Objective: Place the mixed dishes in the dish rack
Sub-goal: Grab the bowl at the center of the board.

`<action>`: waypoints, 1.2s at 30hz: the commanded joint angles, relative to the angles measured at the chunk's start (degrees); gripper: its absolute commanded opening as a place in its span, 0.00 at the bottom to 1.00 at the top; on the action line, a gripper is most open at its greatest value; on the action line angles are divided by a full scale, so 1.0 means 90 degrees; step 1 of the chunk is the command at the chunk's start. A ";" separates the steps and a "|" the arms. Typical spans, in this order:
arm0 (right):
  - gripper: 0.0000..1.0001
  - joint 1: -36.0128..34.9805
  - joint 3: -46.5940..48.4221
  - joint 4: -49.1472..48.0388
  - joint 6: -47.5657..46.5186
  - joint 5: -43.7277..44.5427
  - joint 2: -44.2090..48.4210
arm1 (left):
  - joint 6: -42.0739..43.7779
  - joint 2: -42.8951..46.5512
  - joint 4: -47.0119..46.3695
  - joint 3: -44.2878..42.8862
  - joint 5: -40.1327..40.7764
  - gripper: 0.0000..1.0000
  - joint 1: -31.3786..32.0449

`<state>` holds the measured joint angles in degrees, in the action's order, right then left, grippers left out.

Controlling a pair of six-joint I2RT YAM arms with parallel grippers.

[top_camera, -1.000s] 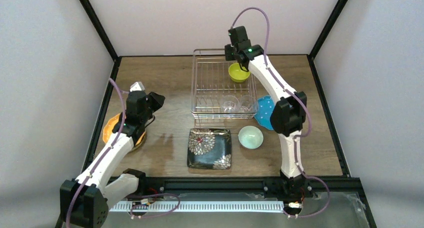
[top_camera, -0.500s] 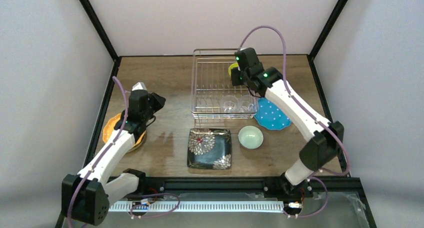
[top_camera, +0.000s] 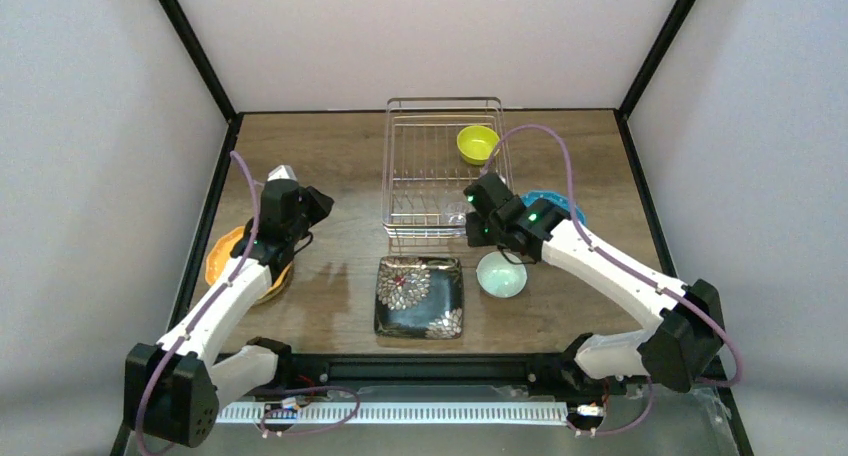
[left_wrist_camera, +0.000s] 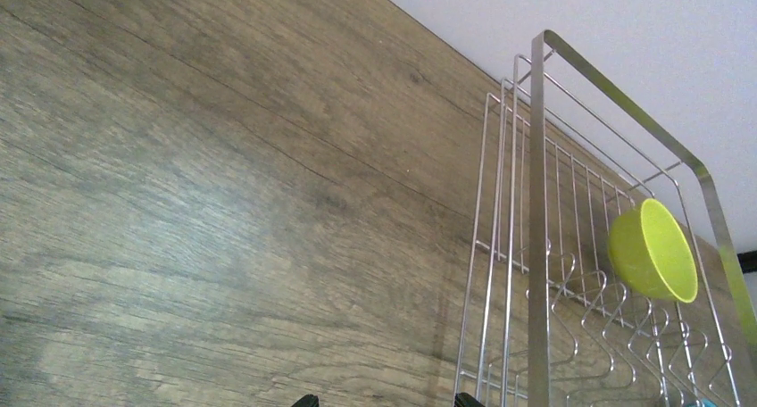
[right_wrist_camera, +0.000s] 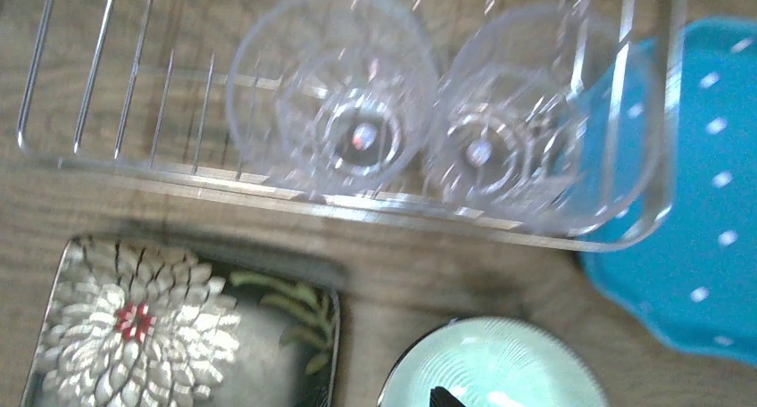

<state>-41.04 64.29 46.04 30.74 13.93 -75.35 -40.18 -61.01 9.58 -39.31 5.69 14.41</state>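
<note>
My right gripper should keep going down until its fingers are on both sides of the mint bowl's rim point(top_camera: 479, 275) and close, because an open gap point(top_camera: 470, 279) lies between the bowl's rim and the black floral plate.
The dish rack point(top_camera: 402, 166) stands at the back centre, with a yellow-green bowl point(top_camera: 477, 143) in its far right corner and two clear glass cups point(right_wrist_camera: 335, 121) at its front. My right gripper point(top_camera: 479, 222) hovers open and empty over the rack's front rim; one fingertip point(right_wrist_camera: 442, 396) shows above the mint bowl point(right_wrist_camera: 500, 362). The black floral plate point(top_camera: 419, 296) lies in front of the rack. The blue dotted plate point(right_wrist_camera: 705, 211) lies to the rack's right. My left gripper point(left_wrist_camera: 386, 402) is open and empty above bare wood, left of the rack point(left_wrist_camera: 536, 246). The orange plate point(top_camera: 222, 256) lies under the left arm.
Black frame posts rise at the table's back corners, and a black rail runs along the near edge. Bare wood lies between the left arm and the rack.
The right arm drew back from the rack's far right corner to its front rim, leaving the yellow-green bowl in the rack. The left arm barely moved.
</note>
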 commanded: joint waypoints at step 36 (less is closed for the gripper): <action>0.64 -0.0879 -0.2199 -0.0376 0.1302 -0.0258 0.0179 | -0.0007 0.0183 -0.0073 -0.0029 -0.0242 0.88 0.0042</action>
<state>-48.84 45.54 43.79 42.04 10.94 -72.66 -40.07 -60.58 9.80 -40.07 4.19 14.63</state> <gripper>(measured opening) 0.646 0.884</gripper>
